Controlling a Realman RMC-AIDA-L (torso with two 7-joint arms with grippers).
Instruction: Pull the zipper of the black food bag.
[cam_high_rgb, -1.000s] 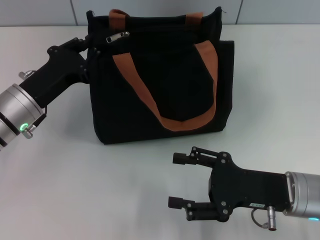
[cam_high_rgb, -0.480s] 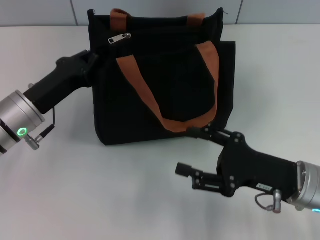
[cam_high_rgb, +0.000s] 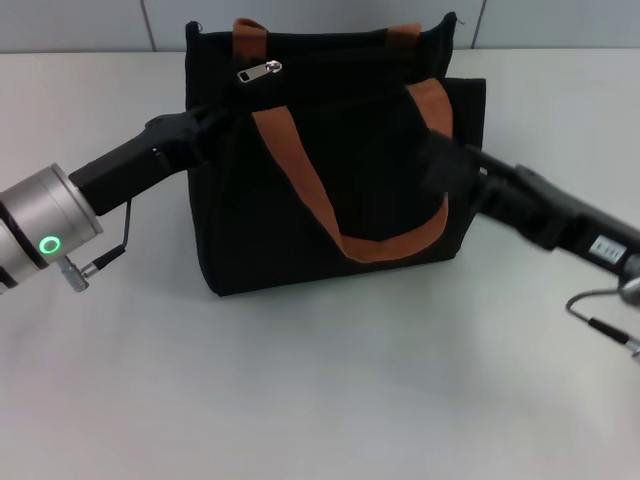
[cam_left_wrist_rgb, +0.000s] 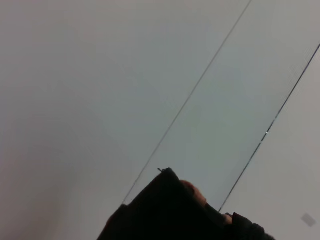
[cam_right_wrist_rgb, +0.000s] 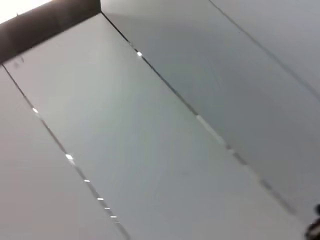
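My left gripper is against the bag's side, so it should steady the bag there while my right gripper reaches across for the silver zipper pull.
The black food bag stands upright on the white table, with two orange-brown handles. The silver zipper pull lies on the zip track near the bag's top left corner. My left gripper is against the bag's left side, below the zipper. My right gripper is raised in front of the bag's right part, near the front handle's right strap, well away from the zipper. The left wrist view shows only a top corner of the bag with a bit of orange handle. The right wrist view shows only wall panels.
The white table extends in front of the bag and to both sides. A grey panelled wall runs behind the bag. A cable hangs from my left arm.
My right arm has swung up from the table's front to the bag's right front. My left gripper has closed on the bag's left side. The bag has shifted slightly right.
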